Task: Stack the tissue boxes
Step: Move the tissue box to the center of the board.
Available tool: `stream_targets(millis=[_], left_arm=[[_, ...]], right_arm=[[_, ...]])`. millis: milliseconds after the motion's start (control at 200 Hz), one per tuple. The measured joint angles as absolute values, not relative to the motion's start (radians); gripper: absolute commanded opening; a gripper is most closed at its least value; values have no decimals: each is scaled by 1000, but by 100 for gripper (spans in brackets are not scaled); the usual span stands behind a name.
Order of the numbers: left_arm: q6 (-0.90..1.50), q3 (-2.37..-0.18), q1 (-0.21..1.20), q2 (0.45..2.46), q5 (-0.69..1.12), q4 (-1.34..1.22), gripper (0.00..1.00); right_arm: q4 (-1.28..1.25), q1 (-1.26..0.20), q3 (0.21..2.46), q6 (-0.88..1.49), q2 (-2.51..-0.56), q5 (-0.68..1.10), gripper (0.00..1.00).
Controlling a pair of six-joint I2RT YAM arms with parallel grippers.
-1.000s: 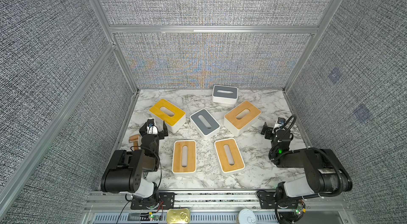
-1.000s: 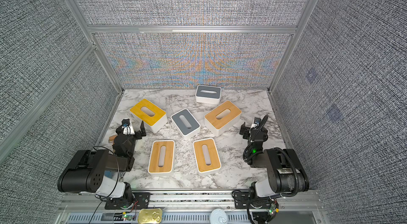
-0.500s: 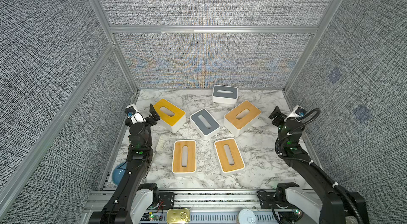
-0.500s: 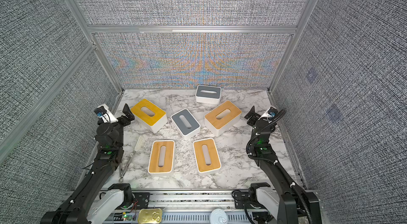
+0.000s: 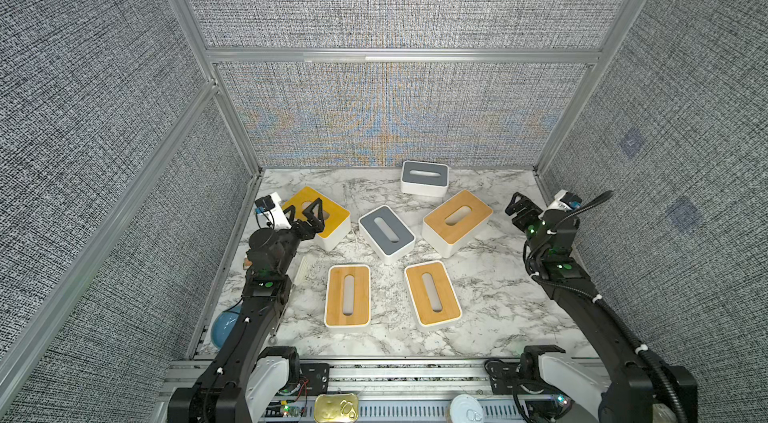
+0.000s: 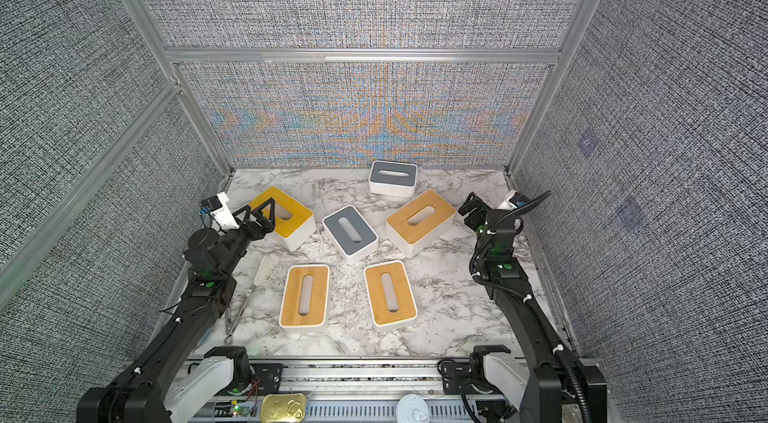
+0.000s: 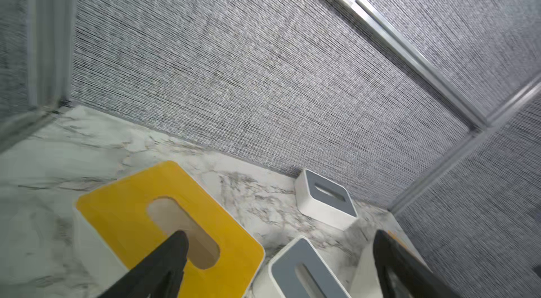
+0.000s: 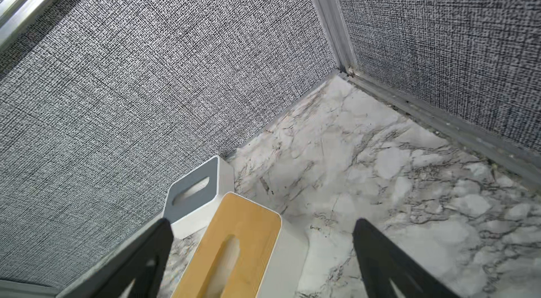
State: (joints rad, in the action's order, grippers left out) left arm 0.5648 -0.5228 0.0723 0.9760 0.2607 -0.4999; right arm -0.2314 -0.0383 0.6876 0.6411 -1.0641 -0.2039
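The middle grey box [image 5: 397, 232] leaves the big bamboo box too little room, so my left gripper needs to push the grey box toward the yellow box [image 5: 336, 213] before it turns the bamboo box.
Six tissue boxes lie apart on the marble table, none stacked. In both top views the yellow-lidded box [image 5: 328, 219] [image 6: 291, 219] sits back left. A grey one [image 5: 386, 232] sits mid-table and another grey one [image 5: 424, 176] by the back wall. A bamboo box [image 5: 457, 219] is at the right, and two bamboo boxes [image 5: 348, 295] [image 5: 432, 295] are in front. My left gripper [image 5: 305, 213] [image 7: 279, 235] hovers open above the yellow box [image 7: 140, 217], holding nothing. My right gripper [image 5: 519, 207] [image 8: 260, 223] hangs open and empty, right of the bamboo box [image 8: 240, 241].
White-tipped tongs [image 6: 262, 269] lie on the table beside the left arm, and a blue bowl [image 5: 224, 327] sits at the front left edge. Two cans [image 5: 336, 408] [image 5: 467, 410] rest on the front rail. Fabric walls close in the left, back and right sides.
Both arms have unfolded from low near the front and reached up and back. The left gripper moved over the yellow box; the right one rose almost straight up. The boxes stayed still.
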Motion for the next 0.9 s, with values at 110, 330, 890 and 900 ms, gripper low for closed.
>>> stream_targets(millis=[110, 330, 890, 900], left_arm=[[587, -654, 132, 1044, 329, -411, 99], [576, -688, 347, 1108, 305, -293, 99], [547, -863, 751, 1578, -105, -123, 99], [545, -870, 760, 1582, -115, -120, 99]], right_arm=[[-187, -57, 743, 649, -1130, -171, 99], [-45, -170, 918, 644, -1279, -138, 99], [70, -224, 675, 702, -934, -117, 99], [69, -224, 672, 703, -928, -118, 99]])
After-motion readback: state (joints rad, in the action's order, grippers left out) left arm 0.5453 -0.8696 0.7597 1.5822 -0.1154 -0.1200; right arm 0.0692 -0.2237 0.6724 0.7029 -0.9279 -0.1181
